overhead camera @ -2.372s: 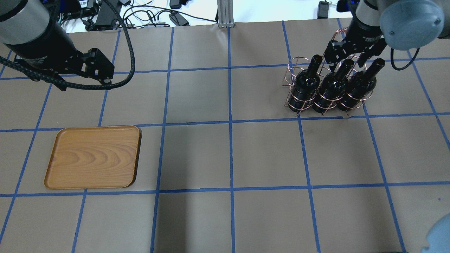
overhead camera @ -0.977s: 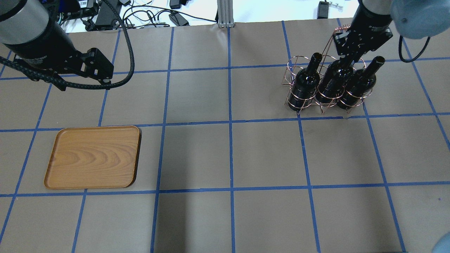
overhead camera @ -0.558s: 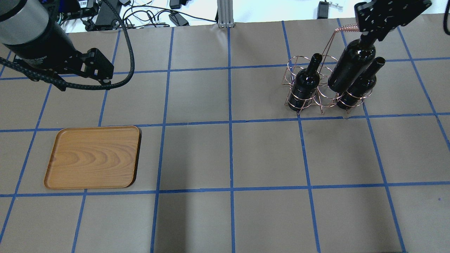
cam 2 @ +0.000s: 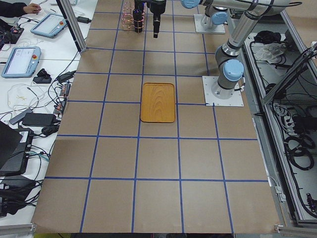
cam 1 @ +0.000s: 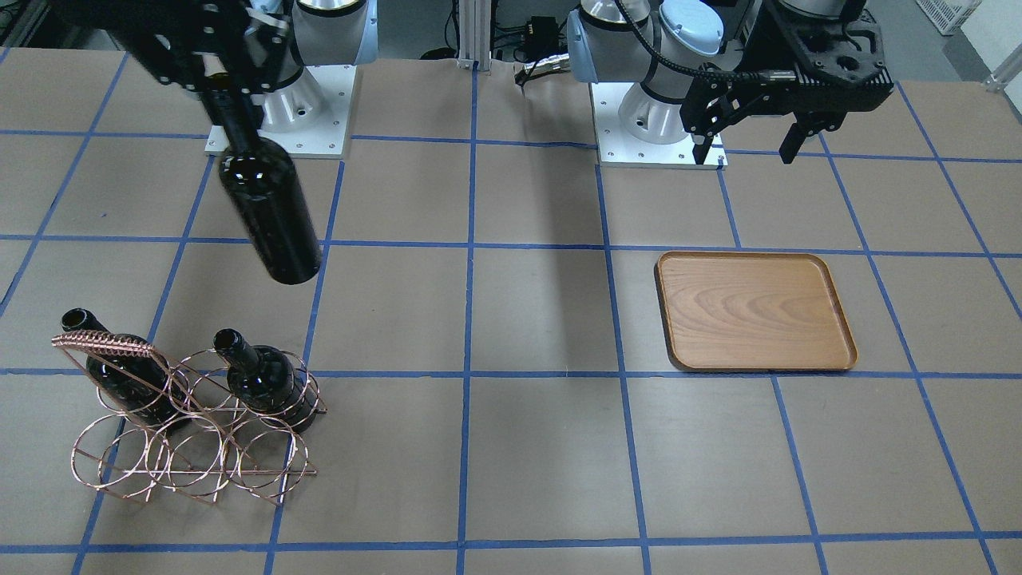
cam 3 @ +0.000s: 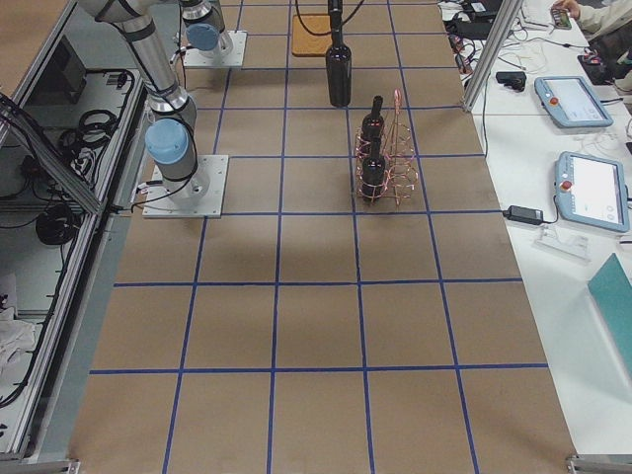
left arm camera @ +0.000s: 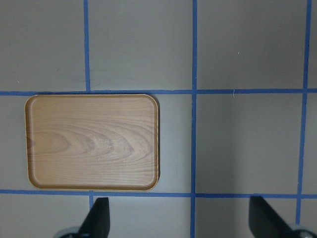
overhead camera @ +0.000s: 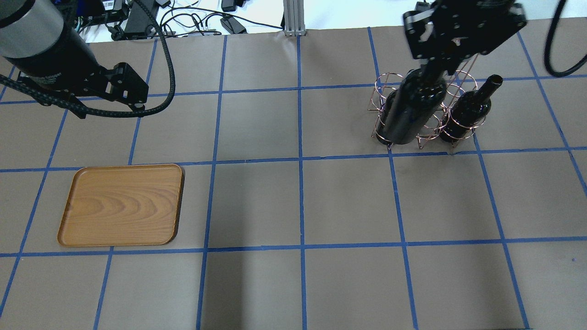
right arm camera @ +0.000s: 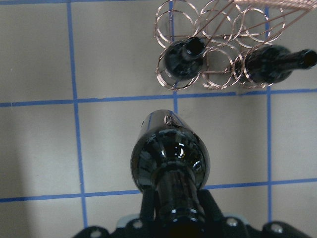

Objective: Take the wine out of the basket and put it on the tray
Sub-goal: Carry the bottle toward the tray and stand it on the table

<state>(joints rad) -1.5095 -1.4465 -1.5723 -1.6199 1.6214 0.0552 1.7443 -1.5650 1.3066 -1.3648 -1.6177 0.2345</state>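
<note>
I keep moving the wine bottle [cam 1: 275, 219], which hangs base-down and clear of the basket, toward the tray with my right gripper until it stands in the open middle [cam 1: 517, 332].
My right gripper [cam 1: 231, 108] is shut on the neck of a dark wine bottle [cam 1: 270, 216] and holds it in the air, clear of the copper wire basket [cam 1: 192, 471], on the side toward my base. In the overhead view the held bottle [overhead camera: 415, 112] hangs in front of the basket [overhead camera: 383, 82]. Two more bottles [cam 1: 120, 375] [cam 1: 267, 379] stand in the basket's outer rings, and its middle ring is empty. The wooden tray [overhead camera: 121, 205] lies empty far to the left. My left gripper [left arm camera: 181, 218] hovers open and empty beside the tray [left arm camera: 93, 141].
The table is brown paper with a blue tape grid. The two arm bases [cam 1: 279, 120] [cam 1: 655, 120] stand at its robot-side edge. An aluminium post [overhead camera: 293, 18] and cables [overhead camera: 183, 18] lie beyond the far edge. Tablets sit on side benches [cam 3: 592, 188].
My right gripper closed on the middle bottle's neck, lifted it out of the basket and carried it left and toward my base. The left arm and the tray have not moved.
</note>
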